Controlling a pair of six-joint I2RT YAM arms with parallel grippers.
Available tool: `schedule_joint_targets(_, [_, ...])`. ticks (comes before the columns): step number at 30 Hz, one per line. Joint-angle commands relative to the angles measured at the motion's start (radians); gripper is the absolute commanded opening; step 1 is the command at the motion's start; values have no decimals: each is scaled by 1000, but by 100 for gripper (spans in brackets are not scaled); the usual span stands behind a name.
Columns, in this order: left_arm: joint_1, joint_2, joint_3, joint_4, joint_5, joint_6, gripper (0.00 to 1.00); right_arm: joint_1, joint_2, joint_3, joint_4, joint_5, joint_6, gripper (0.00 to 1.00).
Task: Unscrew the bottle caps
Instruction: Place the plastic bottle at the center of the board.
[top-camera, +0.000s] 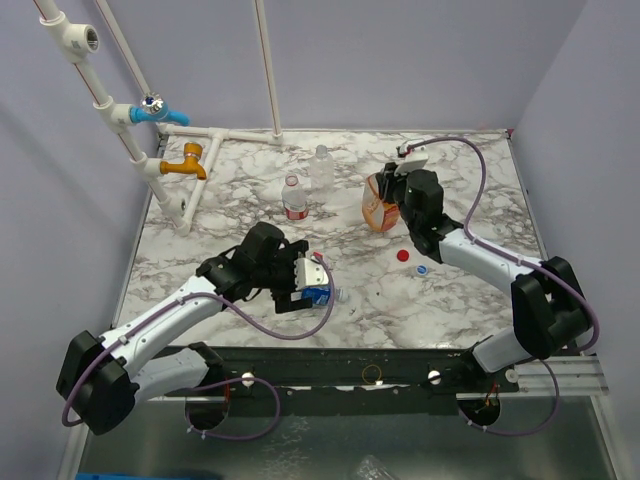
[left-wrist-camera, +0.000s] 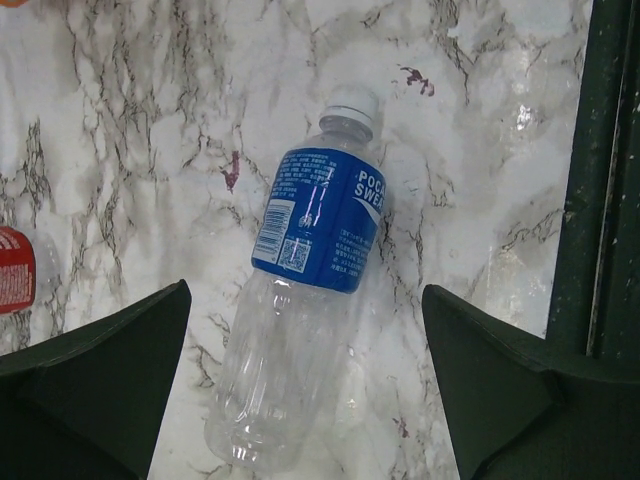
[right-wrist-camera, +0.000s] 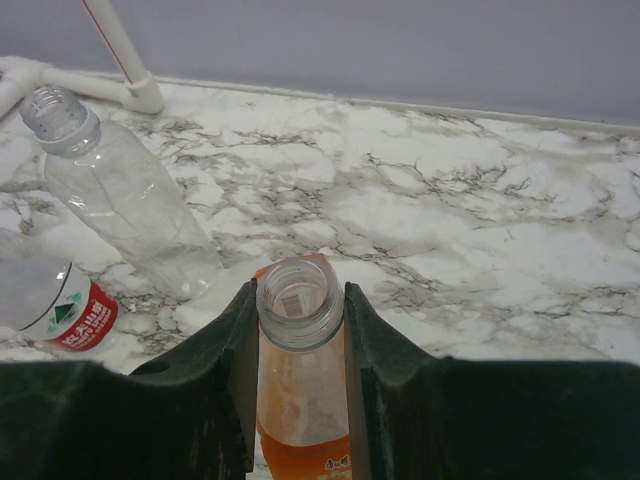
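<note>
My left gripper needs to lift the capped blue-labelled bottle (left-wrist-camera: 305, 280) by its label (left-wrist-camera: 320, 220) and hand it upright to my right gripper before the cap is unscrewed, because the bottle is lying flat.
A blue-labelled clear bottle (left-wrist-camera: 300, 260) lies on the marble table (left-wrist-camera: 120, 120) with a white cap (left-wrist-camera: 352, 102) on its neck. My left gripper (left-wrist-camera: 305, 290) is open and hovers above its lower half, one finger on each side, touching nothing; it also shows in the top view (top-camera: 298, 280). My right gripper (right-wrist-camera: 298, 295) is shut on the neck of the upright orange bottle (right-wrist-camera: 300, 400), whose mouth is open with no cap. In the top view a red cap (top-camera: 403, 255) and a blue-and-white cap (top-camera: 421, 269) lie loose just in front of the orange bottle (top-camera: 378, 213).
A red-labelled bottle (top-camera: 294, 200) and a plain clear bottle (top-camera: 321, 170) stand mid-table behind the left gripper. White pipes with a blue valve (top-camera: 150, 108) and an orange tap (top-camera: 188, 162) run along the back left. A dark rail (left-wrist-camera: 600, 180) edges the table front.
</note>
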Motion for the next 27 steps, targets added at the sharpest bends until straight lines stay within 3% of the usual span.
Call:
schedule_joint_targets(1, [-31, 45, -25, -14, -54, 174, 99, 0, 16, -38, 80, 21, 82, 10])
schedule_joint_targets(5, [-42, 98, -24, -13, -85, 248, 99, 0, 7, -61, 76, 2, 98, 26])
schedule_joint_targets(14, [-56, 240, 7, 27, -116, 334, 99, 0, -27, -69, 61, -58, 80, 28])
schedule_joint_targets(21, [-72, 375, 62, 68, -112, 346, 99, 0, -50, -78, 40, -77, 75, 50])
schedule_joint_targets(25, [-86, 423, 64, 104, -122, 348, 98, 0, -65, -89, 43, -83, 65, 53])
schedule_joint_targets(27, [-89, 437, 59, 111, -126, 363, 90, 0, -72, -89, 38, -85, 67, 57])
